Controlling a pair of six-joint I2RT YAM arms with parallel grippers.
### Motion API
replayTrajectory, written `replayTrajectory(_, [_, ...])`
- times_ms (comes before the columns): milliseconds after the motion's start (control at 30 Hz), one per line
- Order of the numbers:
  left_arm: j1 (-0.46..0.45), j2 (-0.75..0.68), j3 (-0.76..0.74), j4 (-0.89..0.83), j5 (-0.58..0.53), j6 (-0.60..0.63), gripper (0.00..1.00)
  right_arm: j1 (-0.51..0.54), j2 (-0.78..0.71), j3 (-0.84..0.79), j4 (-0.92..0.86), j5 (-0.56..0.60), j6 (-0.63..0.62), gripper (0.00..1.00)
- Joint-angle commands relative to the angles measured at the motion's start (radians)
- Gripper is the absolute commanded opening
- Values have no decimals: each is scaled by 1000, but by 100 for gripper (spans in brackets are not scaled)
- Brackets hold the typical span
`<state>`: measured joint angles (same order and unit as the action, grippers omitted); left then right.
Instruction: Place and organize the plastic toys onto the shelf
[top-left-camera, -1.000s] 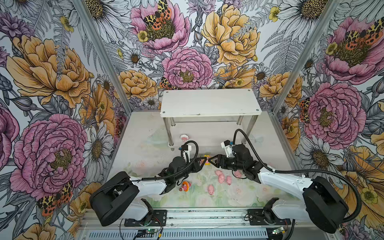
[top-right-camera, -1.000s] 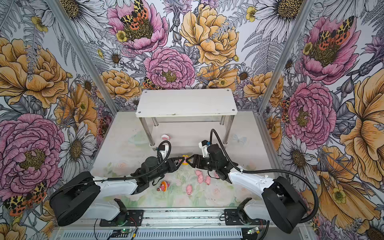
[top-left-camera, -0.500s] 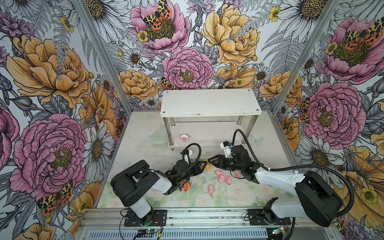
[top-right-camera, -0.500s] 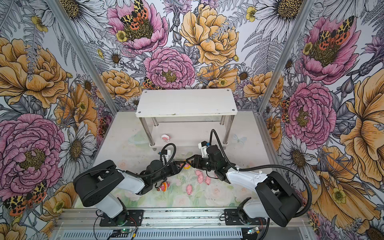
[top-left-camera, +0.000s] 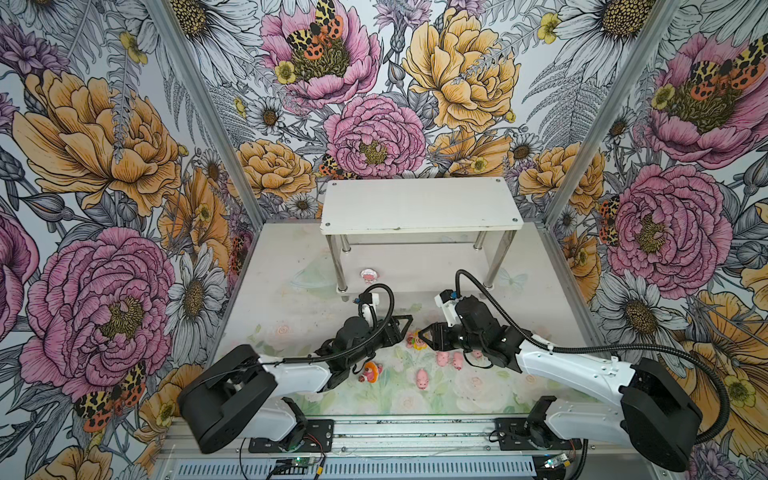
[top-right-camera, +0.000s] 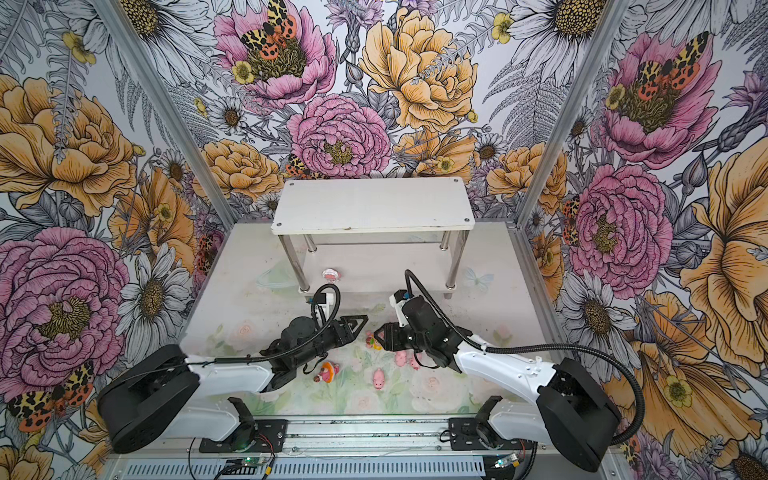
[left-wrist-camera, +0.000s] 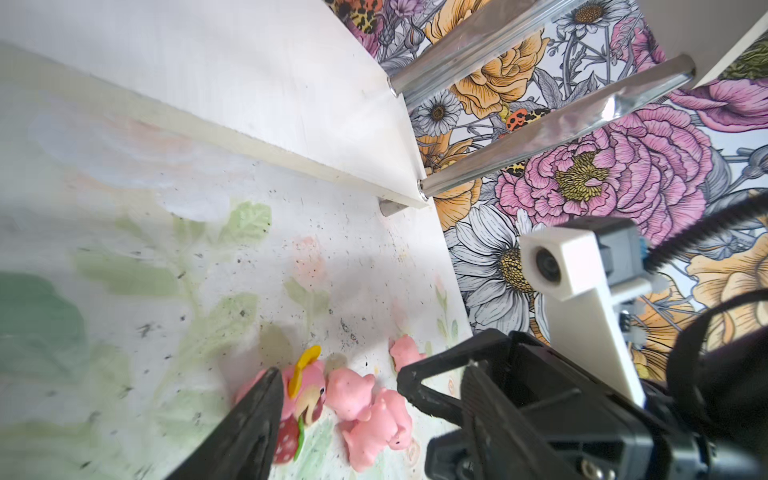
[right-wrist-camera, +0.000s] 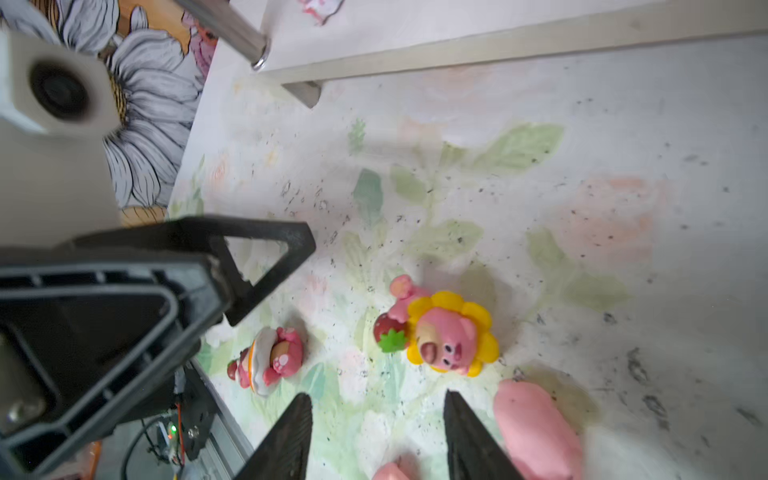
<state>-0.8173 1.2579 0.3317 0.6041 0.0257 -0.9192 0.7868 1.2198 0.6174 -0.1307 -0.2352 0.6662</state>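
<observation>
The orange-rimmed toy (top-left-camera: 369, 372) is next to my left gripper's wrist, so my left gripper should move away, and my right gripper should grab that toy (top-right-camera: 326, 372) and turn it.
The white shelf (top-left-camera: 419, 203) (top-right-camera: 372, 203) stands at the back, with a white-rimmed toy (top-left-camera: 369, 274) (right-wrist-camera: 320, 8) on its lower tier. On the table between both arms lies the yellow-rimmed toy (top-left-camera: 417, 341) (right-wrist-camera: 449, 332) (left-wrist-camera: 307, 395). My left gripper (top-left-camera: 402, 328) (left-wrist-camera: 372, 368) is open, one finger (left-wrist-camera: 257, 415) right beside that toy. Two pink pigs (left-wrist-camera: 349, 392) (left-wrist-camera: 378, 428) lie just past its tips. My right gripper (top-left-camera: 424, 334) (right-wrist-camera: 377, 395) is open and empty, its tips just short of the yellow-rimmed toy. A pig (right-wrist-camera: 536, 428) lies beside one finger.
An orange-rimmed toy (top-left-camera: 370, 371) (right-wrist-camera: 266, 361) lies near the left forearm. More pink pigs (top-left-camera: 441, 358) (top-left-camera: 423, 378) lie under and in front of the right gripper. The shelf's metal legs (top-left-camera: 341, 266) stand just behind both grippers. Flowered walls close in three sides.
The left gripper's jaws have spread wider, and the yellow-rimmed toy now lies slightly nearer the front. The right gripper's jaws have narrowed a little. The left arm swung and came back.
</observation>
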Motion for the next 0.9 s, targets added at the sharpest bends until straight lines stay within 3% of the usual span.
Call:
replayTrajectory(0, [-32, -227, 51, -484, -217, 110, 64, 68, 3, 46, -107, 92, -201, 45])
replayTrajectory(133, [-60, -524, 61, -856, -382, 70, 46, 150, 110, 103, -77, 89, -312, 30])
replayTrajectory(233, [-95, -679, 30, -1024, -417, -22, 41, 175, 213, 134, 8, 22, -345, 15])
replayTrajectory(300, [-140, -749, 3, -1108, -452, -91, 41, 176, 269, 136, 113, -43, -326, 14])
replayTrajectory(467, [-236, -800, -20, -1229, -536, -202, 51, 182, 405, 202, 207, -108, -310, 30])
replayTrajectory(633, [-239, -778, 2, -1265, -603, -217, 53, 215, 459, 243, 212, -134, -333, 40])
replayTrajectory(767, [-180, -814, 28, -1327, -650, -192, 53, 256, 435, 251, 145, -59, -399, 55])
replayTrajectory(867, [-66, -869, 30, -1338, -608, -144, 53, 262, 465, 281, 137, -85, -403, 60])
